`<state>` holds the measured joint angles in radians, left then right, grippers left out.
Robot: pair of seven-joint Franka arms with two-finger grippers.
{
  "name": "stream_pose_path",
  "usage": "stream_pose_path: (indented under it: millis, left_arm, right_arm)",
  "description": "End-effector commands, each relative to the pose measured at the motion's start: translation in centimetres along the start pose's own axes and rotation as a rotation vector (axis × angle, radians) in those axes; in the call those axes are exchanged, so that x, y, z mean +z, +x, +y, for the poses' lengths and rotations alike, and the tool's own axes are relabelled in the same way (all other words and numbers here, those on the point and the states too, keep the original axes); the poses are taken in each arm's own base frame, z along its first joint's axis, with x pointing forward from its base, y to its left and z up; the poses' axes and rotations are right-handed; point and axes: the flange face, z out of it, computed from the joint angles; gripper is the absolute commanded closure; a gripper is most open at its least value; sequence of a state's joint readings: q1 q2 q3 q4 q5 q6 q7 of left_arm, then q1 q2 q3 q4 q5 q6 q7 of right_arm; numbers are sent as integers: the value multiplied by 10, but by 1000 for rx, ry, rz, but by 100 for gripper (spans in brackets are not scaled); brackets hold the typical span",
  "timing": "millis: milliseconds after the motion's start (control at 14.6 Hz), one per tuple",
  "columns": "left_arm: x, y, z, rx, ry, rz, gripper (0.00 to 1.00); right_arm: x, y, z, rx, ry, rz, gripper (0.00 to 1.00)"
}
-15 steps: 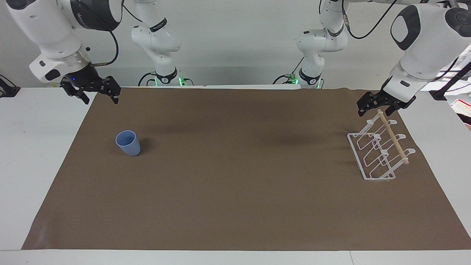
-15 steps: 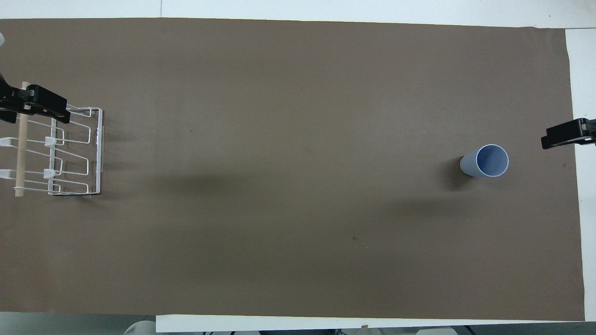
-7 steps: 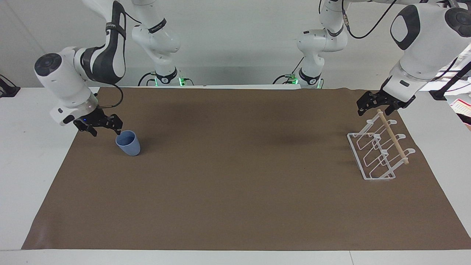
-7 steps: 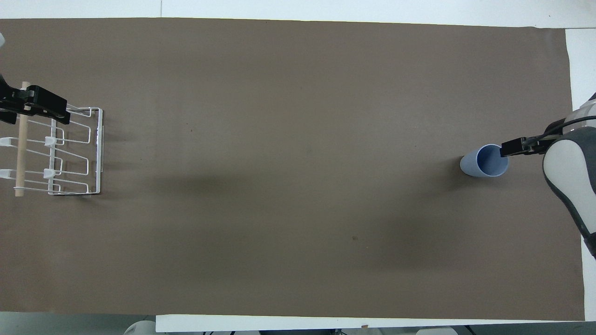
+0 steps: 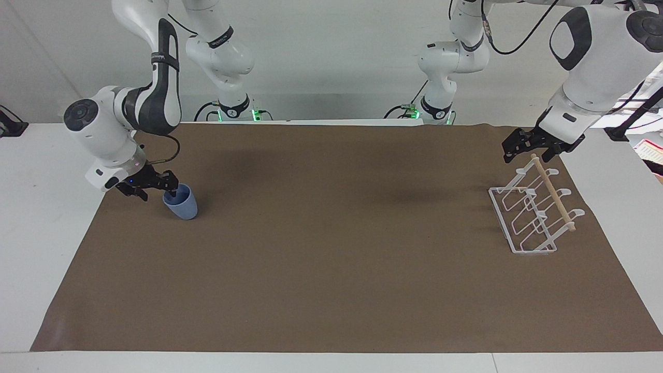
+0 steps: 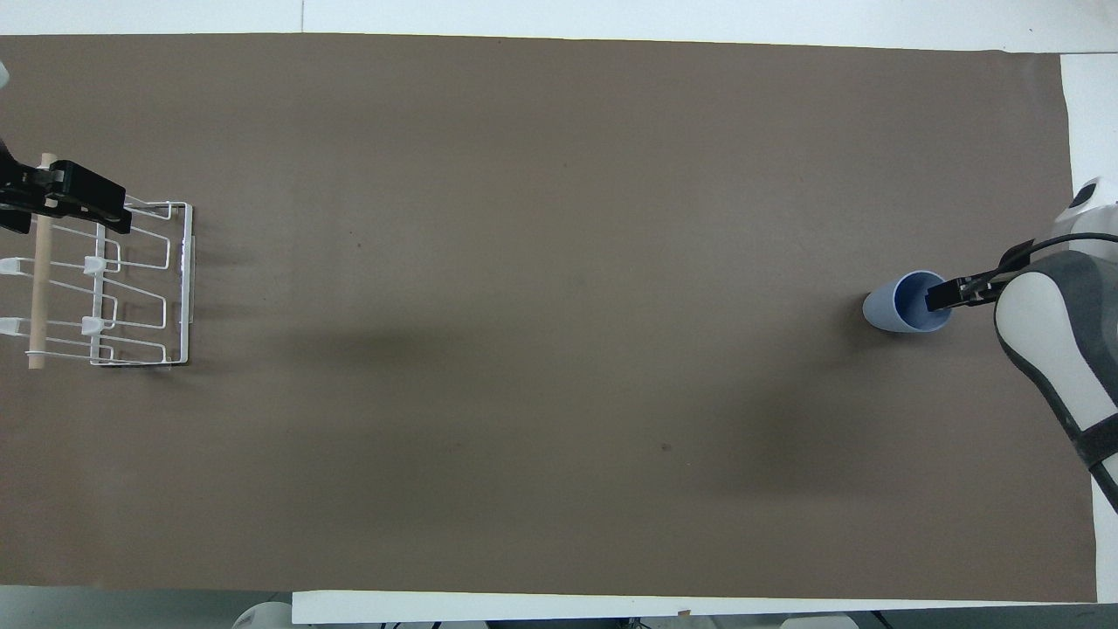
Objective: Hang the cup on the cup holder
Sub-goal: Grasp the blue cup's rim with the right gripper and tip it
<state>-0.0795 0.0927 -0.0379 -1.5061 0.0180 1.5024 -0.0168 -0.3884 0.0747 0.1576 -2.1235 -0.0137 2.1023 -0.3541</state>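
A plain blue side shows inside [image 6: 914,300] the opening of the cup. The light blue cup [image 6: 886,309] should therefore turn out to be empty when I carry it tipped toward the cup holder.
The light blue cup [image 5: 182,206] stands upright on the brown mat toward the right arm's end of the table; it also shows in the overhead view [image 6: 895,313]. My right gripper [image 5: 158,194] is open at the cup's rim, low over the mat, with one finger inside the cup and the other outside it. The white wire cup holder [image 5: 553,194] with its wooden dowel stands toward the left arm's end, seen from above too [image 6: 37,288]. My left gripper [image 5: 532,151] is open and waits over the dowel's end farther from the robots.
A brown mat [image 5: 331,248] covers most of the white table [image 5: 41,217]. Nothing else lies between the cup and the cup holder.
My right arm has come down from high over the table's corner to the cup and slipped one finger inside its rim. The cup, the cup holder and the left arm have not moved.
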Motion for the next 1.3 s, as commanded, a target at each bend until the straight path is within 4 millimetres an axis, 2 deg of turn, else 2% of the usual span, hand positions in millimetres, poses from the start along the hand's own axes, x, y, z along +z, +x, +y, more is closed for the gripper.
stream_pose_path:
  millis: [0,137,342,479,616,753,889,1026,1095,1232]
  left_arm:
    - [-2,-8,-2,6,10,-6,0]
    - [-2,-8,-1,5,9,-6,0]
    - [-2,-8,-2,6,10,-6,0]
    - [-2,-8,-1,5,9,-6,0]
    - [-2,-8,-1,6,9,-6,0]
    - [-2,-8,-1,6,9,-6,0]
    - [-2,-11,-3,3,10,-20,0]
    - [3,-18,-7,-9,12,-54,0]
    - [2,-19,-10,-17,12,-54,0]
    - [-4,-20,-9,-19,11,-42,0]
  right_arm:
    - [15,-4,0,-11,14,-5,63]
    - [17,-3,1,-11,14,-2,79]
    - [30,-5,0,-14,18,-7,85]
    - [30,-4,-1,-16,15,-6,100]
    - [27,-3,-1,-31,10,-19,100]
    - [8,8,-4,-60,31,-73,100]
    - [-31,23,-19,-165,55,-116,100]
    - [-62,29,-44,-293,87,-138,100]
    - [-75,32,-63,-317,151,-132,100]
    - [-92,30,-98,-298,423,-112,100]
